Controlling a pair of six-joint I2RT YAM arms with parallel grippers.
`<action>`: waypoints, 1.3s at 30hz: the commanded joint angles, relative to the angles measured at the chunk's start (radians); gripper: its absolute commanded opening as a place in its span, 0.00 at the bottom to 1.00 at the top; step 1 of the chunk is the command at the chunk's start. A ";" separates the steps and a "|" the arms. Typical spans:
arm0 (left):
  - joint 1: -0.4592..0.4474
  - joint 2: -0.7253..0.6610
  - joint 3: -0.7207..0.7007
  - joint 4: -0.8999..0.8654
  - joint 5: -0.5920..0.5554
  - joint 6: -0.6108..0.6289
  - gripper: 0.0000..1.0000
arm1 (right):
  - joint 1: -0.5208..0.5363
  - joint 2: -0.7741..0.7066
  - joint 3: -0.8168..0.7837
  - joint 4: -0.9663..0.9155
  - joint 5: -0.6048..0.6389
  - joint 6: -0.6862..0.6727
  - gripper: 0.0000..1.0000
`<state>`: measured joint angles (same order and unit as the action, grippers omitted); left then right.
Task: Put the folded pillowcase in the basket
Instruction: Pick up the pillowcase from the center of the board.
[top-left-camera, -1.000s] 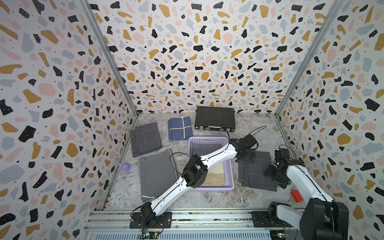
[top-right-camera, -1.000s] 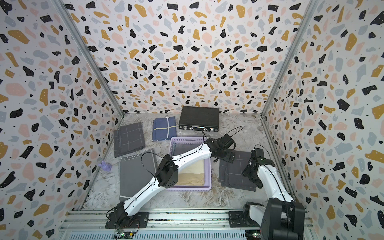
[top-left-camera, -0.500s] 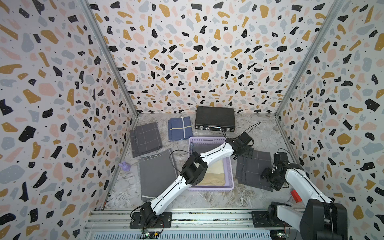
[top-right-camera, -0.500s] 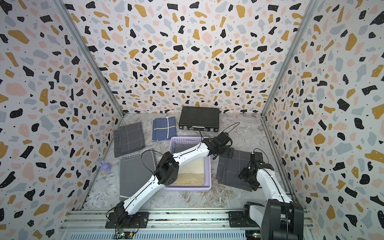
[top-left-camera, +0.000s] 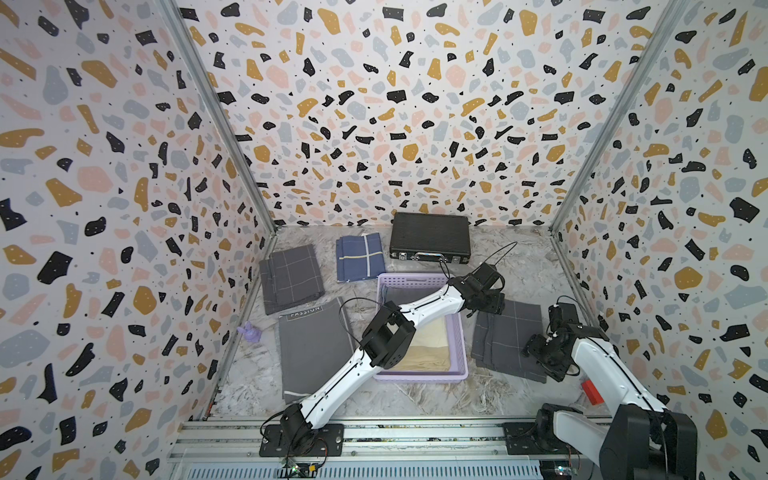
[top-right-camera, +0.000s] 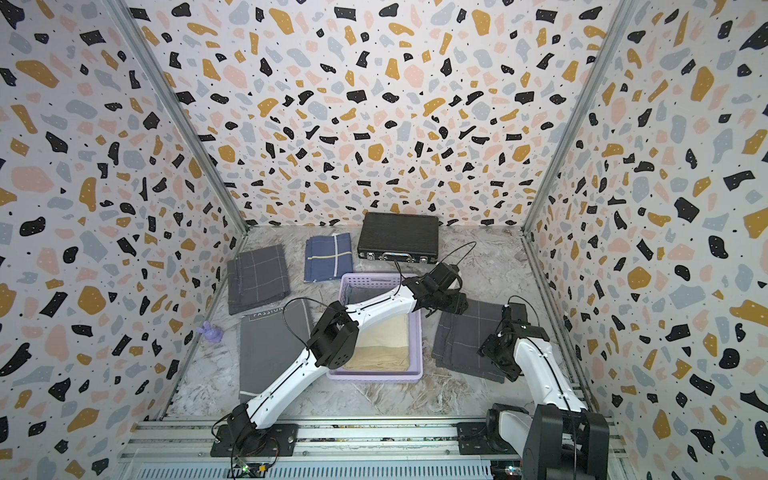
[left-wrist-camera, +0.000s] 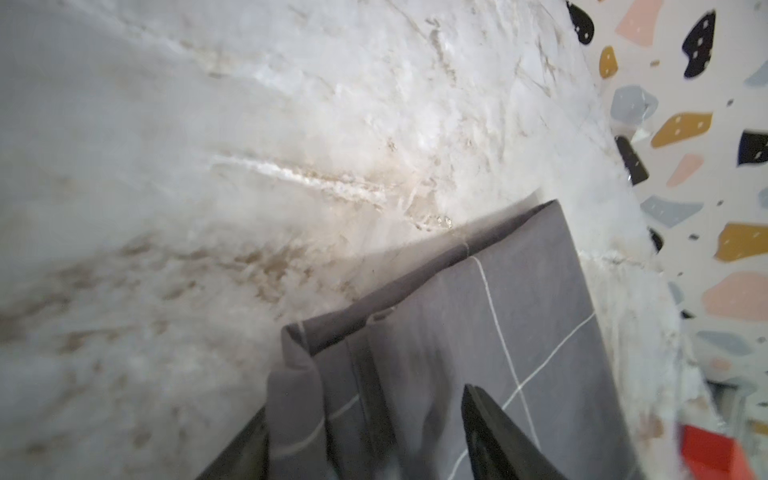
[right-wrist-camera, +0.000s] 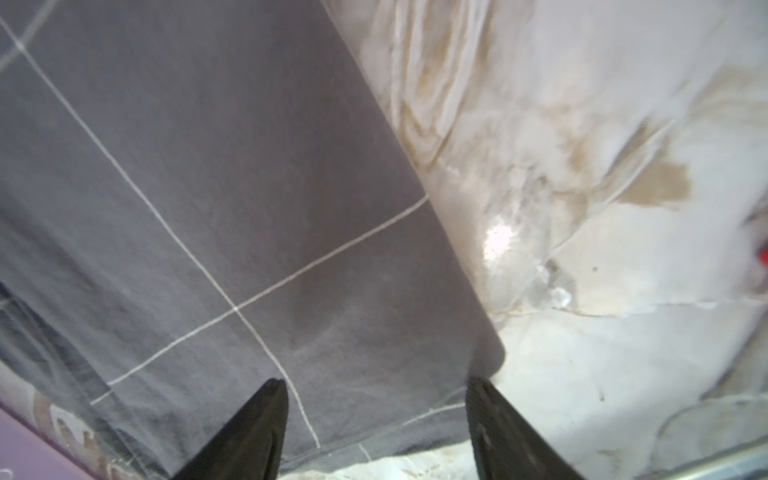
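Observation:
My gripper will lift the folded pillowcase (top-left-camera: 513, 340), which will sag into creases at the layers (top-left-camera: 483, 342) beside the basket yet stay folded, because those layers lie rumpled and loose.
The folded pillowcase (top-left-camera: 509, 336) (top-right-camera: 465, 340) is dark grey with thin white check lines and lies flat on the marble floor, right of the lavender basket (top-left-camera: 411, 280) (top-right-camera: 374, 280). My left gripper (top-left-camera: 488, 305) (top-right-camera: 451, 305) reaches over the basket to the pillowcase's far left corner. In the left wrist view the gripper (left-wrist-camera: 363, 399) is open, with the pillowcase (left-wrist-camera: 519, 311) bunched up between its jaws. My right gripper (top-left-camera: 540, 353) (top-right-camera: 494, 353) sits at the near right corner. It is open (right-wrist-camera: 374, 380), straddling the pillowcase (right-wrist-camera: 208, 166) edge.
Beige cloth (top-left-camera: 428, 345) lies in the basket. A black hard case (top-left-camera: 430, 237) stands at the back. Left of the basket lie a blue folded cloth (top-left-camera: 359, 255), a grey checked one (top-left-camera: 291, 276) and a plain grey one (top-left-camera: 313, 345). A red block (top-left-camera: 592, 390) sits by the right arm.
My left gripper has come down onto the pillowcase's far corner and its jaws have narrowed around bunched cloth. The right gripper has shifted slightly left at the pillowcase's right side.

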<state>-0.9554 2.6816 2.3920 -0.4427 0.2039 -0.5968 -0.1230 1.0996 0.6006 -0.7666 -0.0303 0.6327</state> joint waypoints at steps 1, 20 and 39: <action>-0.006 0.022 -0.030 -0.019 0.037 0.008 0.30 | -0.001 0.008 0.038 -0.030 0.036 0.005 0.73; 0.059 -0.005 0.046 -0.107 -0.028 0.207 0.00 | -0.010 0.034 0.067 -0.022 0.084 -0.027 0.81; 0.061 0.034 0.099 -0.105 -0.005 0.236 0.00 | -0.020 0.204 -0.025 0.162 -0.199 -0.044 0.58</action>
<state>-0.8921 2.6930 2.4722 -0.5533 0.1829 -0.3767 -0.1432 1.2942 0.6182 -0.6243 -0.1699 0.5781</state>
